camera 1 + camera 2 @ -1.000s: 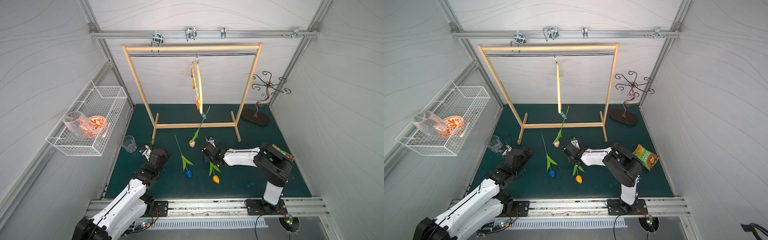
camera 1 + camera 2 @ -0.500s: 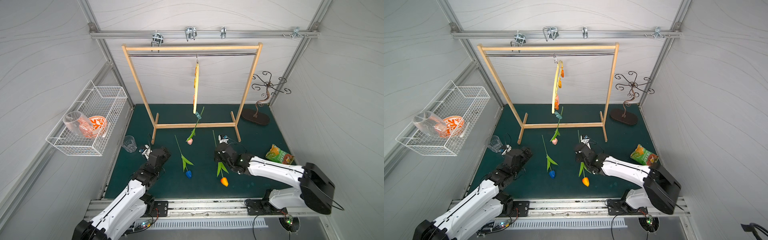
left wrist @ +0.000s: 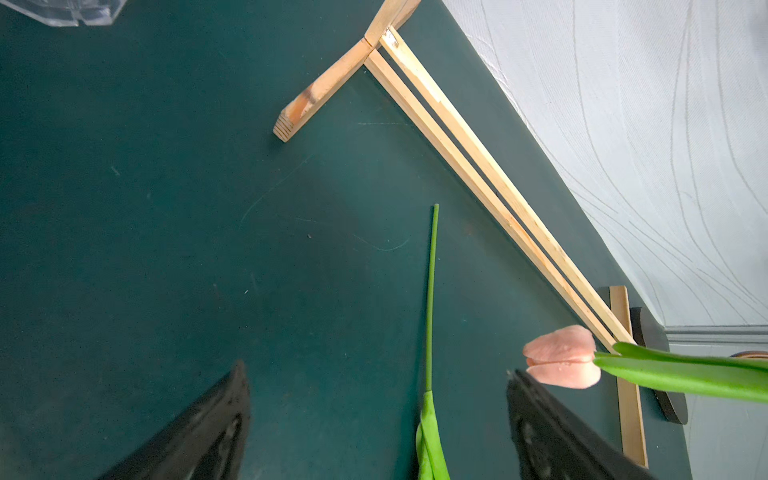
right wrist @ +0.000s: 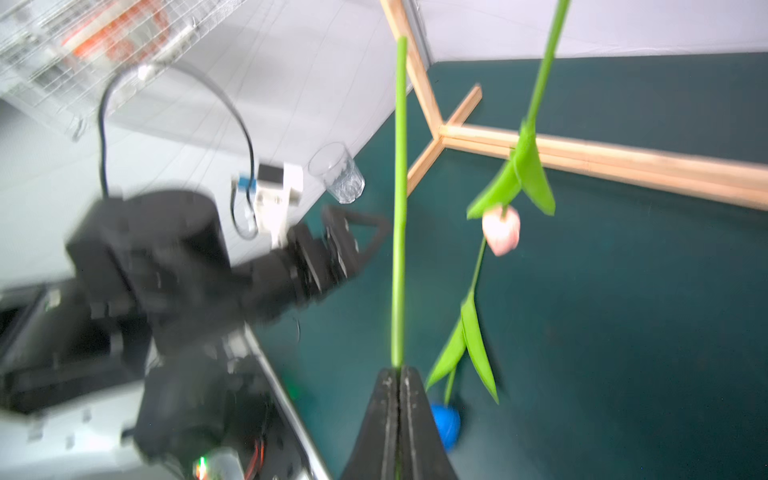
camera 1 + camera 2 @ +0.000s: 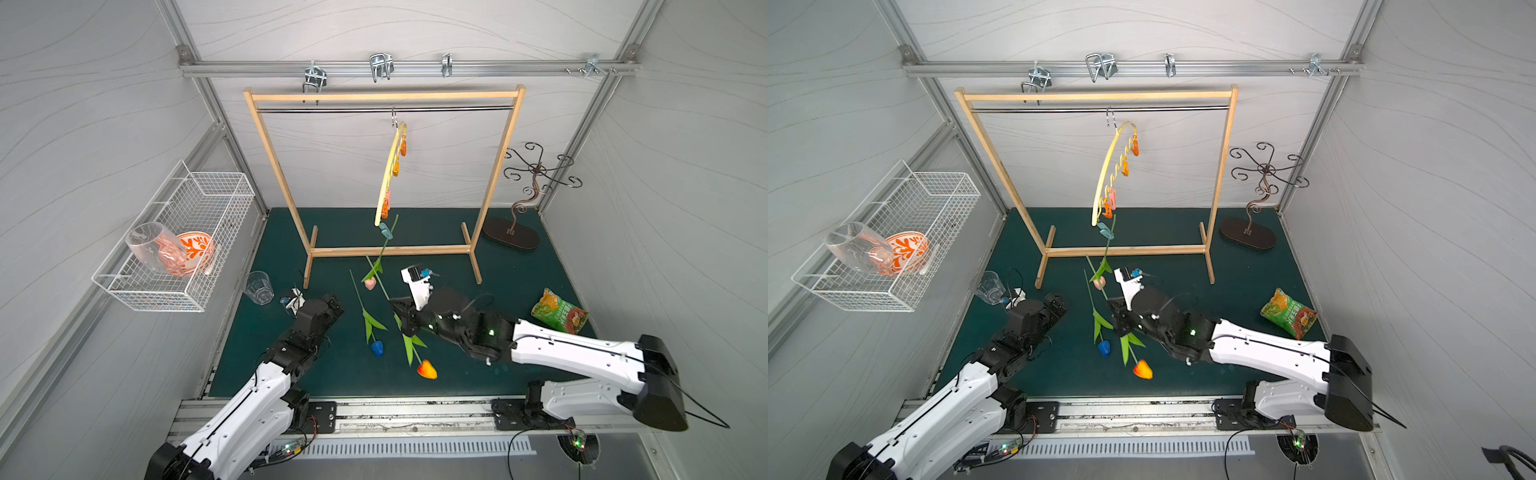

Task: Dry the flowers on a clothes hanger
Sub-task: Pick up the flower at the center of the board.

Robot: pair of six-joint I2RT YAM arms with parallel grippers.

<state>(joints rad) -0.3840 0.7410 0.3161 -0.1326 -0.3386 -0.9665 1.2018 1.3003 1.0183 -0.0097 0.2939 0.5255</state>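
Next, I reach for the lowest orange clip (image 5: 1107, 210) with my left gripper, since the teal clip (image 5: 1105, 230) holds the pink tulip and my right gripper has the orange tulip's stem.
The pale yellow clothes hanger (image 5: 388, 178) (image 5: 1106, 174) hangs from the rack's metal bar, turned nearly edge-on. Its teal clip (image 5: 385, 232) holds the pink tulip (image 5: 370, 283) (image 4: 500, 230) head down. The blue tulip (image 5: 377, 348) lies on the green mat, and its stem (image 3: 430, 291) lies beyond the fingers of my open, empty left gripper (image 3: 376, 370) (image 5: 334, 305). My right gripper (image 4: 399, 370) (image 5: 401, 316) is shut on the orange tulip's stem (image 4: 400, 208). The orange head (image 5: 427, 369) (image 5: 1143, 369) hangs below the jaws, near the mat's front.
The wooden rack (image 5: 384, 97) stands across the back of the mat, with a dark curly metal stand (image 5: 536, 174) to its right. A snack bag (image 5: 559, 311) lies at the right. A glass tumbler (image 5: 258, 287) stands at the left, under a wire basket (image 5: 183, 232).
My right arm has unfolded and swung out to the right, still shut on the orange tulip's stem. The hanger has kept turning with the pink tulip. My left arm has held still.
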